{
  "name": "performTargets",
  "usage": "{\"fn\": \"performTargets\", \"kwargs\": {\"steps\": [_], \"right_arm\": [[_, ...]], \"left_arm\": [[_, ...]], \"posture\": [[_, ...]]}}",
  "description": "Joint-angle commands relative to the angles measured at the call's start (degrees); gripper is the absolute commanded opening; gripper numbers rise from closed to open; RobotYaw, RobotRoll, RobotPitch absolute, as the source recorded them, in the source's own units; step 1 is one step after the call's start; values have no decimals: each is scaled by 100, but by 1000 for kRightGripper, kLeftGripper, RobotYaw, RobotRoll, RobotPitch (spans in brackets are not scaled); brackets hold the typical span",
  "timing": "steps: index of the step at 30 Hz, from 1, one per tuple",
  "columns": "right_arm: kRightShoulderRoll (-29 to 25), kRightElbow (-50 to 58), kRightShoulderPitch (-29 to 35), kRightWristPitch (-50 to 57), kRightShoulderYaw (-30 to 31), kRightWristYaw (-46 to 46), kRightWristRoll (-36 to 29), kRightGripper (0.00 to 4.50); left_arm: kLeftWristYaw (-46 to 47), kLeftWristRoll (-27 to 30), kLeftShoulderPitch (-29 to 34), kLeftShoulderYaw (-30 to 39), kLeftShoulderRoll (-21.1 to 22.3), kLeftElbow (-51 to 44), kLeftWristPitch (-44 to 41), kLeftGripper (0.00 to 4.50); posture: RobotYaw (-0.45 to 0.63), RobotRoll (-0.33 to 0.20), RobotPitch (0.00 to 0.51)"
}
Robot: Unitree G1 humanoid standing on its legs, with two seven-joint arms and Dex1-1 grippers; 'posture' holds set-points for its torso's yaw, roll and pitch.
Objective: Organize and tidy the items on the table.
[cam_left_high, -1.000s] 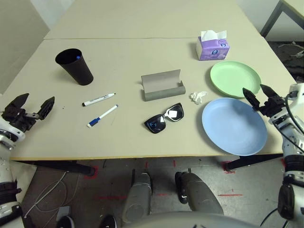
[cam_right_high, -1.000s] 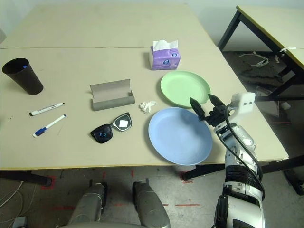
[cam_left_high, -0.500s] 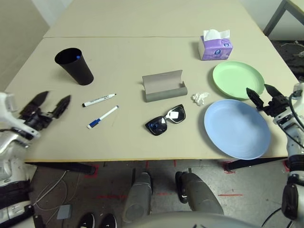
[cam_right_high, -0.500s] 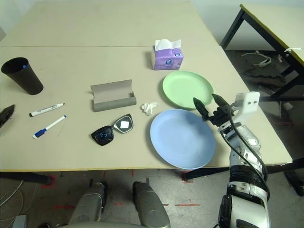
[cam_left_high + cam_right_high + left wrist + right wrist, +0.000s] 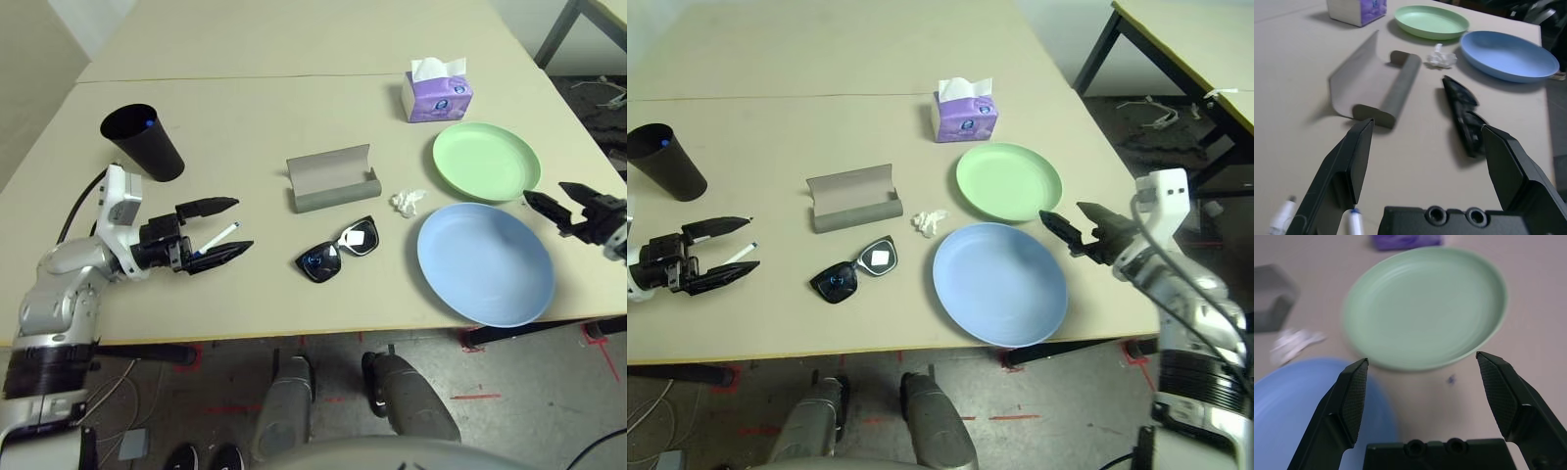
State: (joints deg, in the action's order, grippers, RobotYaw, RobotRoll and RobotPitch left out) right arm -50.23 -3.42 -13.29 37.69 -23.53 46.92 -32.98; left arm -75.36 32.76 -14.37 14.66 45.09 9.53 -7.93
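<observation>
The blue plate's outer rim (image 5: 1063, 282) is free next to the open fingers of my right gripper. I should keep moving toward the plate's rim (image 5: 1063, 299) until the fingers are on both sides of it.
My left gripper (image 5: 223, 227) hovers open over the left front of the table (image 5: 294, 108), its fingers straddling a white marker (image 5: 219, 234). Two marker ends (image 5: 1281, 218) show by its left finger in the left wrist view. The black cup (image 5: 142, 140) stands behind it. In the middle lie the open grey glasses case (image 5: 333, 178) and, nearer me, the black sunglasses (image 5: 338, 251). A crumpled tissue (image 5: 409, 201) lies by the green plate (image 5: 485, 162) and the blue plate (image 5: 485, 262). My right gripper (image 5: 544, 191) stands open and empty at the plates' right rims.
A purple tissue box (image 5: 436, 93) stands behind the green plate. The table's seam (image 5: 245, 78) runs across the back. Another table (image 5: 1176, 29) with dark legs stands off to the right. The table's front edge runs just under my left forearm.
My left arm has swung in from the table's left edge to over the markers. The right gripper stays by the plates, and its forearm has shifted outward. The camera has shifted a little.
</observation>
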Motion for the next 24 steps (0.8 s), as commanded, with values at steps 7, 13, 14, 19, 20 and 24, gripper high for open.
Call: {"fn": "performTargets", "kwargs": {"steps": [7, 13, 14, 19, 20, 24], "right_arm": [[-477, 514, 795, 1275, 106, 511, -377, 4500], [-596, 536, 1039, 1498, 440, 671, -254, 4500], [-617, 513, 1031, 1477, 523, 692, -195, 4500], [-703, 487, 878, 1628, 877, 775, -117, 4500], [-717, 489, 855, 1657, 928, 790, -113, 4500], [-698, 489, 743, 1782, 1020, 805, -143, 3938]], "left_arm": [[-25, -264, -165, -77, -155, 443, 380, 4464], [102, -182, -165, 43, -223, 427, 401, 4464], [116, -182, -148, 55, -225, 412, 412, 4464], [211, -169, 18, 137, -236, 229, 471, 4464], [233, -163, 38, 150, -238, 200, 474, 4464], [271, -148, 93, 162, -223, 120, 457, 4500]], "posture": [[-279, 0, 200], [-259, 0, 203], [-255, 0, 203], [-232, 0, 203], [-232, 0, 203], [-224, 0, 204]]}}
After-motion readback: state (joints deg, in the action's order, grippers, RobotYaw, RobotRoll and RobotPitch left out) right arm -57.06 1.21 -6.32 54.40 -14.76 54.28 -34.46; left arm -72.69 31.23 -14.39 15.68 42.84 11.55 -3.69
